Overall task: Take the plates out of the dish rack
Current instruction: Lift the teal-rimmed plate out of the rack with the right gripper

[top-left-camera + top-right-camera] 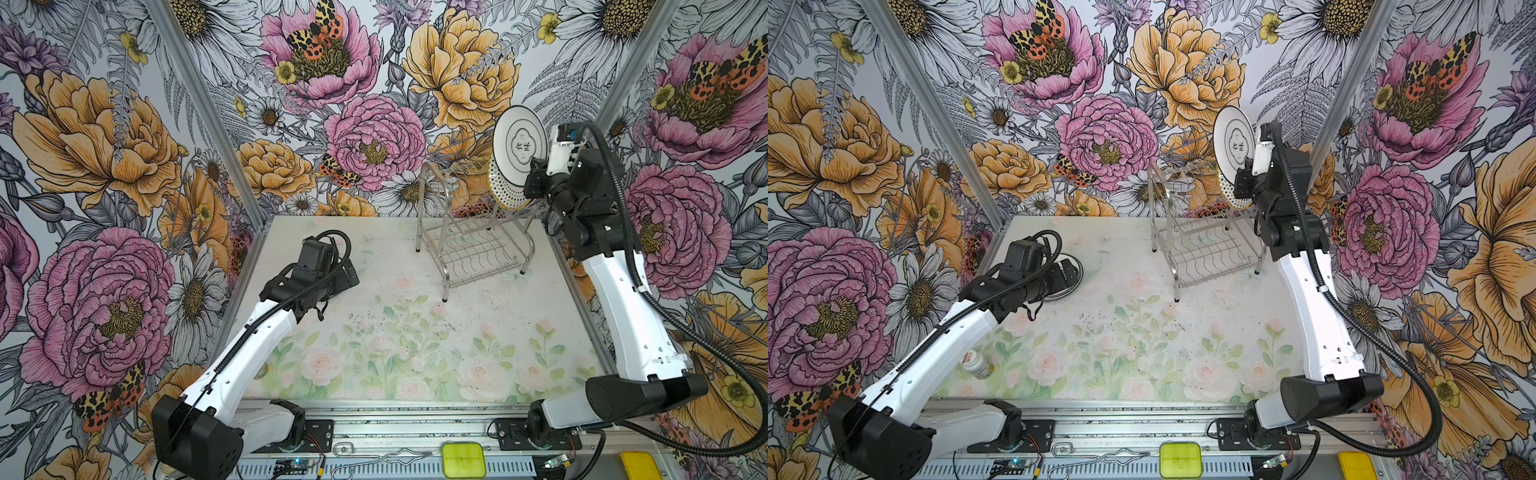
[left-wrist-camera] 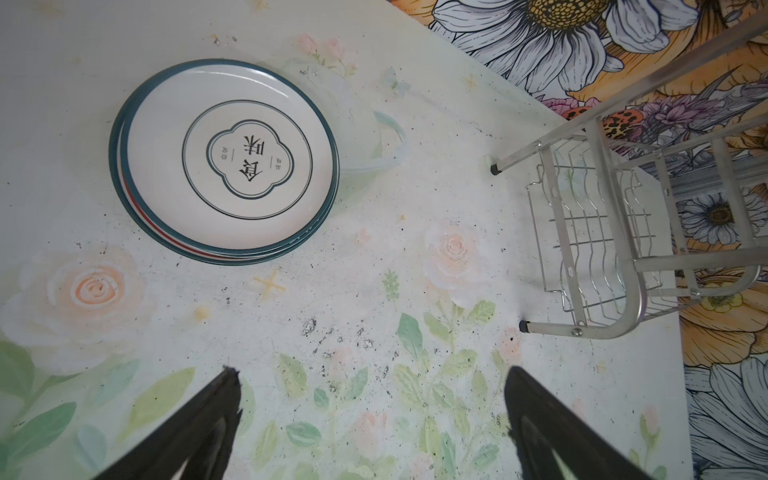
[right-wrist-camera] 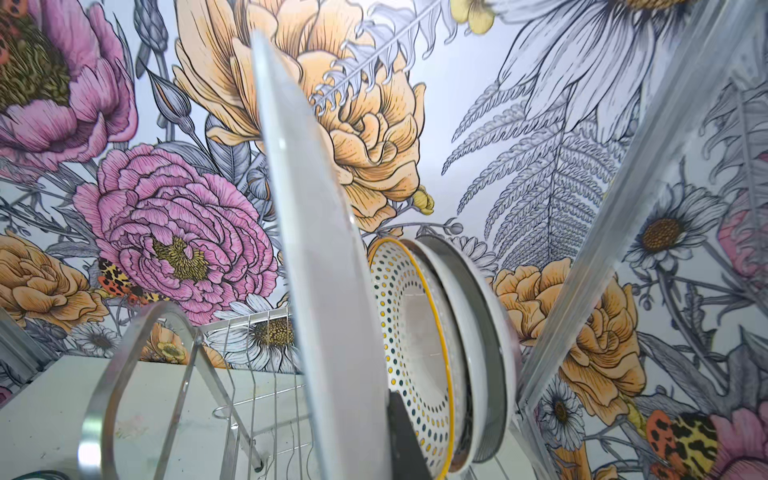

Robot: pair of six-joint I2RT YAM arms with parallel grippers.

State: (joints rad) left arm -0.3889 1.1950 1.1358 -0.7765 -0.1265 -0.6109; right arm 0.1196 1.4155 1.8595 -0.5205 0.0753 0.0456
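The white plate's edge (image 1: 496,146) opposite my right gripper is free, so my open left gripper should keep moving to meet it until its fingers close on that edge.
My right gripper (image 1: 535,165) (image 1: 1246,166) (image 3: 374,449) is shut on the lower edge of a white plate (image 1: 519,133) (image 1: 1233,139) (image 3: 316,249) with a dark rim and black characters. It holds the plate upright above the dish rack (image 1: 469,249) (image 1: 1204,249) (image 2: 602,232) (image 3: 137,374). A dotted, yellow-rimmed plate (image 1: 507,189) (image 3: 415,332) and others behind it (image 3: 478,332) stand at the rack's right end. A stack of plates (image 2: 232,162) (image 1: 1073,266) lies flat on the table's left. My left gripper (image 1: 1067,270) (image 2: 372,370) hovers open beside the stack, holding nothing.
A small white bottle (image 1: 976,363) stands on the table's front left, under the left arm. On the front rail are a green box (image 1: 463,459), a yellow object (image 1: 640,465) and a wire hook (image 1: 374,459). Floral walls with metal corner posts close in three sides.
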